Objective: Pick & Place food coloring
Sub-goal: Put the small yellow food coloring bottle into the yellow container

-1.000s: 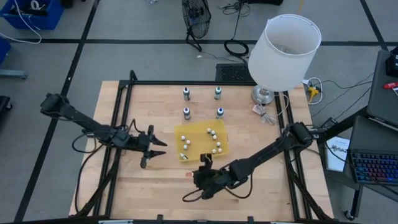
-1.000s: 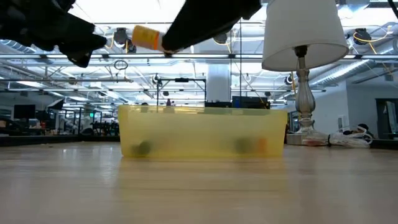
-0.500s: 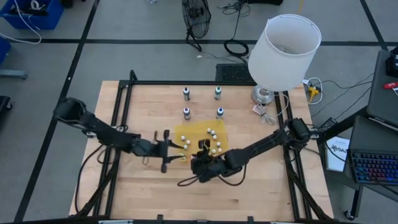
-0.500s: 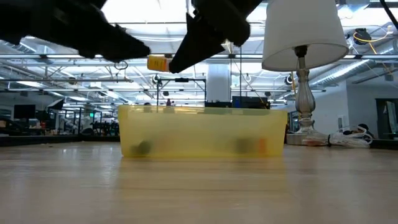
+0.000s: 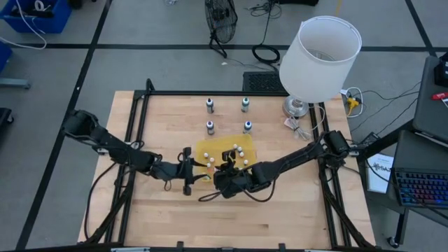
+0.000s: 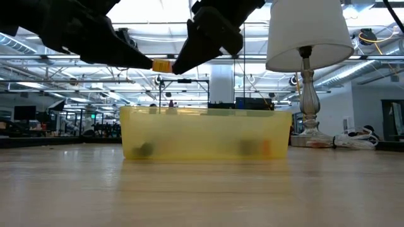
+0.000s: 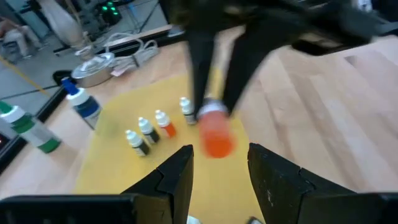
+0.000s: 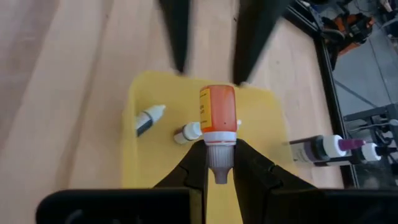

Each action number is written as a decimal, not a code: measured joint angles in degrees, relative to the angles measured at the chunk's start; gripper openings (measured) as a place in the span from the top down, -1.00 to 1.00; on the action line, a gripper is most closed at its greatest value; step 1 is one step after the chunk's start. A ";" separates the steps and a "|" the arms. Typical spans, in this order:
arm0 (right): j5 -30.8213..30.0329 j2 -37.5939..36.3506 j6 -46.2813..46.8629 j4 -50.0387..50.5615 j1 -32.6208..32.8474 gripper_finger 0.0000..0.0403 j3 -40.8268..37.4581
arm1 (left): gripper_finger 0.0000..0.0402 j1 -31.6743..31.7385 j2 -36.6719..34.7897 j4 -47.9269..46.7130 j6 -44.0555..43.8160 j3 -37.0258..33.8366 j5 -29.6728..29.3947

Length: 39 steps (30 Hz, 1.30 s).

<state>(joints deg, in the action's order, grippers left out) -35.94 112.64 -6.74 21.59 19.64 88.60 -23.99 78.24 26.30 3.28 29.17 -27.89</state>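
My right gripper is tilted down onto the orange bottle's cap. It should leave the bottle with my left gripper, straighten out level and grip the cap straight on.
An orange food coloring bottle with a white cap lies level in the air over the yellow tray, held by my right gripper. My left gripper is open and faces it from the table's left. Its fingers stand on either side of the bottle's base, with gaps showing. Several tiny pale-capped dropper bottles stand in the tray. Several larger bottles stand upright on the table beyond the tray's far edge. My right gripper pinches the orange bottle's white cap between its two fingers. The fingers slant down from the table's right, at an angle to the bottle. The bottle is lifted clear above the tray, level, with its base pointing toward my left gripper.
A table lamp with a white shade stands at the table's far right, with cables beside its base. A black frame rail runs along the table's left side. Bare wood lies near the table's front edge.
My left gripper has moved toward the table's right, up to the tray and the held bottle, staying open. My right gripper has carried the orange bottle toward the far edge, over the tray, and a little higher. The two grippers now face each other closely.
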 joint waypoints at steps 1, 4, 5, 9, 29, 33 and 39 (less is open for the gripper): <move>0.01 0.00 -0.07 -0.13 -0.24 0.81 0.00 | 0.22 -0.34 0.00 0.01 -0.21 0.00 0.09; 0.06 0.00 -0.15 -0.35 -0.50 0.81 0.00 | 0.22 -1.16 0.00 0.43 -0.17 0.00 1.17; 0.21 0.00 -0.17 -0.60 -0.57 0.81 0.00 | 0.22 -1.27 0.00 0.74 -0.17 0.00 1.30; 3.63 0.00 -0.47 -2.47 -0.70 0.81 0.00 | 0.22 -0.65 -0.01 0.96 -0.17 0.00 0.27; 5.69 -0.02 -2.71 -6.42 -1.01 0.81 0.00 | 0.47 2.54 0.15 0.76 -0.25 0.00 5.08; 5.67 -0.02 -1.29 -6.27 -1.02 0.77 0.00 | 0.75 2.40 -0.05 0.37 1.37 0.00 5.28; 5.90 -0.13 3.82 -2.17 -0.88 0.35 0.07 | 0.75 2.15 -0.63 0.29 2.93 -0.02 4.81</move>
<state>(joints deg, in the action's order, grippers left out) -30.04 112.51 -2.92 19.42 18.76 88.66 -21.83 77.60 26.59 6.21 29.15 -23.09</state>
